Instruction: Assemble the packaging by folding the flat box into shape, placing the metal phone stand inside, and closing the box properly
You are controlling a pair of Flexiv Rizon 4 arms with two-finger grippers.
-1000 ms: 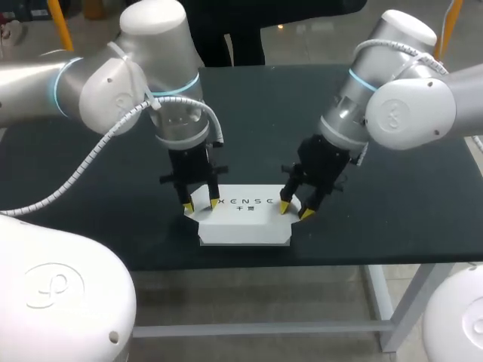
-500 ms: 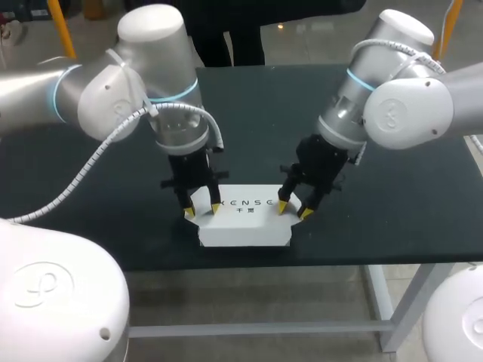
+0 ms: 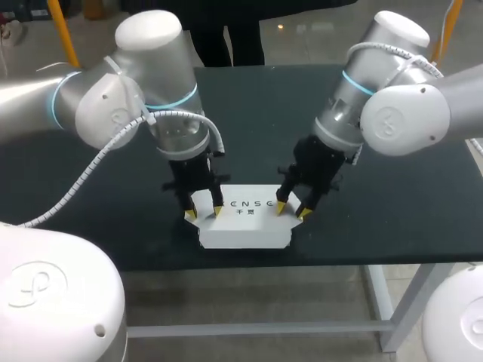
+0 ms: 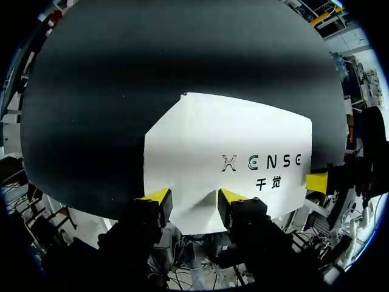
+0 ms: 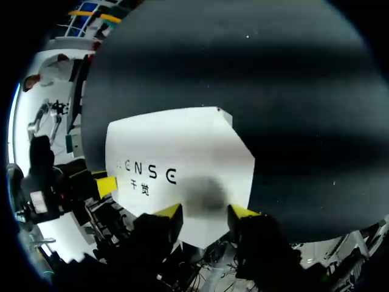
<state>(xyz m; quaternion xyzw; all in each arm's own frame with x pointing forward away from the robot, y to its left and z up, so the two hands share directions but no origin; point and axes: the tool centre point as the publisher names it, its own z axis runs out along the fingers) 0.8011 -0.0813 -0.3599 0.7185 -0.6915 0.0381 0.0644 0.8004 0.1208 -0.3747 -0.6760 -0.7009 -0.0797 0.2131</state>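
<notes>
The lid [image 3: 247, 202] will swing up around its far edge when I lift it, because it is joined to the box along that edge.
A flat white box [image 3: 245, 225] with dark lettering lies on the black table [image 3: 249, 113] near its front edge. My left gripper [image 3: 203, 213] stands over the box's left end, fingers open, yellow tips down on either side of the end flap. In the left wrist view the box [image 4: 231, 140] stretches ahead of the gripper [image 4: 193, 196], and a white flap corner pokes up between the fingers. My right gripper [image 3: 293, 212] stands open the same way at the right end; its wrist view shows the box [image 5: 176, 146] ahead of the gripper [image 5: 205, 211]. No metal phone stand shows.
The box's near side lies close to the table's front edge [image 3: 249, 264]. Bare black tabletop stretches behind the box and to both sides. Both arms lean in steeply from the sides, crowding the space above the box.
My left gripper has shifted a little to the right and nearer, onto the box's left end. The right gripper has barely moved. The box's left flap shows less than before.
</notes>
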